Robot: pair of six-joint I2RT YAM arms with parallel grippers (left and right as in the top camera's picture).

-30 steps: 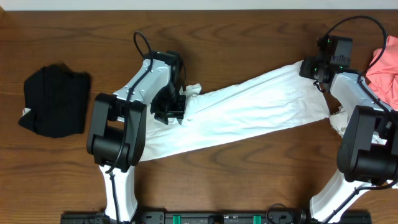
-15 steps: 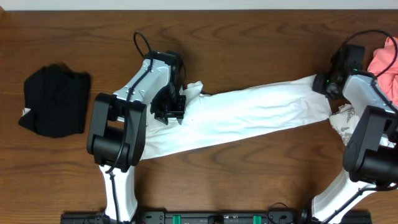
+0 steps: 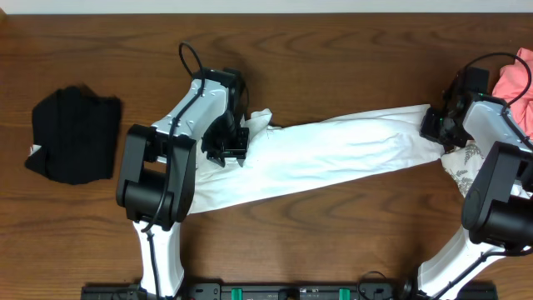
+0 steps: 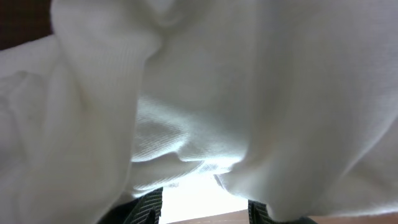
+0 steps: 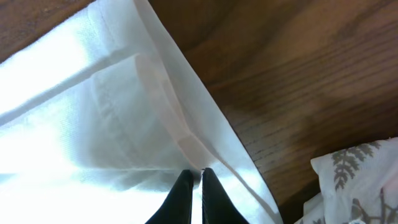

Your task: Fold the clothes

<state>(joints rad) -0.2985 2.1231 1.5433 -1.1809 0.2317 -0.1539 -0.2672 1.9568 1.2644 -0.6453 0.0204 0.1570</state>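
Note:
The T-shirt's end (image 3: 259,123) lies bunched under my left gripper, so next my right gripper moves in and holds the flat band (image 3: 405,133) while my left gripper opens the bunch.
The white T-shirt (image 3: 333,154) is stretched in a long band across the table between my two grippers. Its print is not in view. My left gripper (image 3: 236,138) sits at the shirt's left end. In the left wrist view the white cloth (image 4: 205,93) fills the frame and covers the fingers (image 4: 202,208), which stand a little apart with bunched cloth between them. My right gripper (image 3: 435,125) is shut on the shirt's right edge. The right wrist view shows the two fingertips (image 5: 194,173) pinched together on a hemmed fold (image 5: 124,99).
A folded black garment (image 3: 75,135) lies at the far left. A pink garment (image 3: 516,87) lies at the far right edge. A leaf-patterned white cloth (image 3: 463,162) lies just below my right gripper and also shows in the right wrist view (image 5: 357,177). Bare wood (image 3: 333,233) lies in front.
My right gripper has moved down, toward the front and a little right, laying the shirt's back edge forward and making the shirt narrower. The left arm and the shirt's left end have stayed put.

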